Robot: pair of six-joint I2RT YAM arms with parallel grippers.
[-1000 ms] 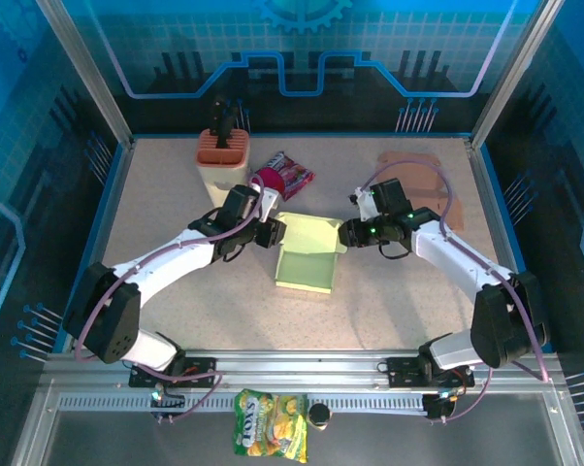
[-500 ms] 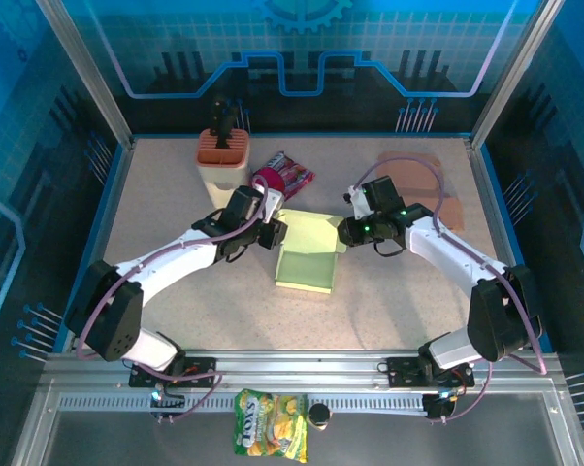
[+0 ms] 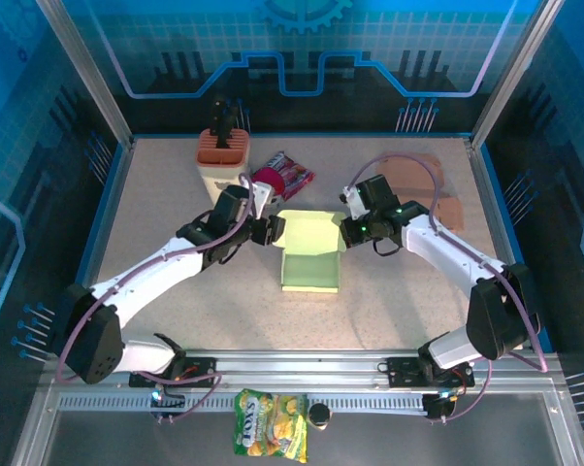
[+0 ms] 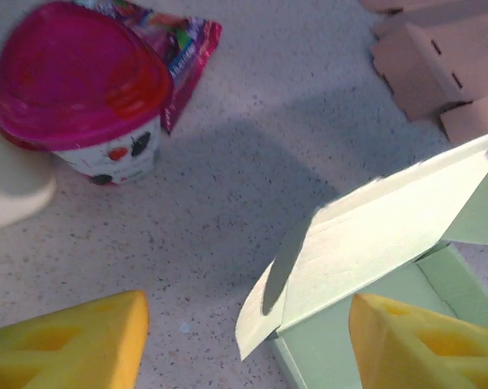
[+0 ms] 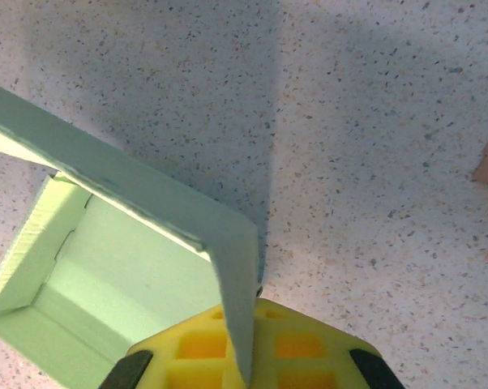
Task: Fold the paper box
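The lid's side flap (image 4: 266,318) sticks out loose at my left gripper. My left gripper should pinch that flap straight before both grippers swing the lid over the box (image 3: 309,271).
The light green paper box (image 3: 309,254) lies open in the middle of the table, its lid panel raised at the far side. My left gripper (image 3: 270,231) is at the box's far left corner with its yellow fingers (image 4: 74,340) wide apart. The lid's side flap (image 4: 264,312) hangs loose between them, touched by neither. My right gripper (image 3: 346,231) is at the far right corner, shut on the lid's right side flap (image 5: 236,300), which stands on edge between the yellow pads (image 5: 297,348). The box's inside (image 5: 114,292) lies below and to the left.
A pink-lidded yogurt cup (image 3: 268,182) and a pink snack wrapper (image 3: 290,173) lie just behind the left gripper. A tan and orange container (image 3: 221,155) stands at the back left. Flat brown cardboard (image 3: 418,180) lies at the back right. A snack bag (image 3: 270,424) sits on the front rail.
The left gripper's fingers have opened wider and let go of the lid flap. The right gripper has closed onto the right flap. The lid panel leans about as far back as before.
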